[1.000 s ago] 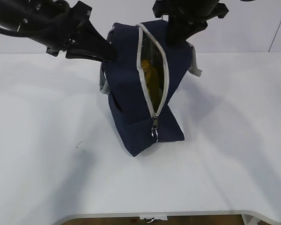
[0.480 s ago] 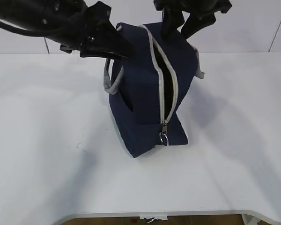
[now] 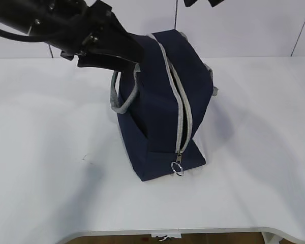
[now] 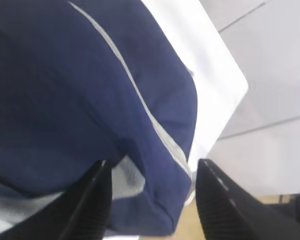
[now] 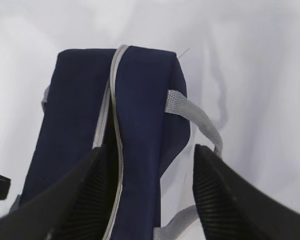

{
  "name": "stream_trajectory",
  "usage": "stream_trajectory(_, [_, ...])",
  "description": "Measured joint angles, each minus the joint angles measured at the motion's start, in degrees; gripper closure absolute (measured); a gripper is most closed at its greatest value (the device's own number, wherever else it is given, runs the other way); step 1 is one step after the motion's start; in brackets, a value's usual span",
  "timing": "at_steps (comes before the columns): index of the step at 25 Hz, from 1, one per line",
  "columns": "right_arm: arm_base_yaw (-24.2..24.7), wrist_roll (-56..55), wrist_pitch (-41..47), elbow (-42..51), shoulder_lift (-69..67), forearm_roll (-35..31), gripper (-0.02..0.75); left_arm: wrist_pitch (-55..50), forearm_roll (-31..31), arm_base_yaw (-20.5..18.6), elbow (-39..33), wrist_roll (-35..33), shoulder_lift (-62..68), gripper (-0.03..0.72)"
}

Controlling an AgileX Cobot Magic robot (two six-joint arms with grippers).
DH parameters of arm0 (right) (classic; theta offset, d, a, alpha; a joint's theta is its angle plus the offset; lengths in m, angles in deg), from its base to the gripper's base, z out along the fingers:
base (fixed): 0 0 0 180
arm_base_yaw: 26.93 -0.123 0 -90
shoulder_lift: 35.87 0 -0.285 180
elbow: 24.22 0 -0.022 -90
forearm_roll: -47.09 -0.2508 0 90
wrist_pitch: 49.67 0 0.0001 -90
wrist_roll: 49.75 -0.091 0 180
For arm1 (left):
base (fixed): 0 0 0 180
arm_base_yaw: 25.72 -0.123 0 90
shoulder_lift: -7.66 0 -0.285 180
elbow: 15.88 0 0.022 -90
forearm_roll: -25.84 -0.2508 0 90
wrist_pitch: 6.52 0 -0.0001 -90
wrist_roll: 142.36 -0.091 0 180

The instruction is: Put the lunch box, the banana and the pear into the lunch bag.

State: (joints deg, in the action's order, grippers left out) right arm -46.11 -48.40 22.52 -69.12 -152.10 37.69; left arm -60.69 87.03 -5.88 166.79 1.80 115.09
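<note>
The zipper will shut behind the ring pull when the robot pulls it up the bag, because the grey zipper slit point(image 3: 184, 119) is wide open beyond the ring pull point(image 3: 177, 168).
The navy lunch bag point(image 3: 152, 117) stands on the white table point(image 3: 51, 152), its grey zipper point(image 3: 183, 112) slit narrow, the ring pull point(image 3: 177, 168) at the near bottom end. My left gripper point(image 3: 129, 51) is open against the bag's upper left side; in the left wrist view point(image 4: 151, 162) its jaws straddle a corner of the bag point(image 4: 65, 100). My right gripper point(image 5: 150, 150) is open and empty above the bag point(image 5: 140, 110); only a bit of it shows at the top edge of the exterior view point(image 3: 201, 2). The lunch box, banana and pear are hidden.
Grey webbing handles hang on the bag's left point(image 3: 117, 94) and right side point(image 5: 195, 115). A small dark mark point(image 3: 84, 158) lies on the table left of the bag. The table's front edge point(image 3: 168, 231) runs near the bottom.
The bag's opening has narrowed and the yellow thing inside no longer shows. My right gripper has risen almost out of the exterior view. My left gripper has pushed right against the bag.
</note>
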Motion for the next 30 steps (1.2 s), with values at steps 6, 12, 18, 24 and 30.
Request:
stream_trajectory(6, [0.0,2.5,0.1,0.0,3.4,0.0,0.305,-8.6,-5.0,-7.1,0.0,1.4,-4.0,0.276])
stream_trajectory(12, [-0.1,5.0,0.1,2.1,5.9,-3.0,0.305,-14.8,-16.0,-10.2,0.0,8.0,-6.3,0.276])
stream_trajectory(18, [-0.1,8.5,-8.3,15.6,11.9,-6.0,0.305,-15.6,-25.1,-9.9,0.0,14.7,-7.2,0.276])
stream_trajectory(24, [-0.1,15.0,-31.7,40.6,25.8,-8.8,0.305,-15.6,-44.2,-6.2,0.0,22.0,-7.3,0.305])
stream_trajectory(30, [-0.1,17.8,-53.8,64.7,37.5,-10.7,0.305,-16.0,-48.1,-2.0,0.0,28.7,-8.2,0.307])
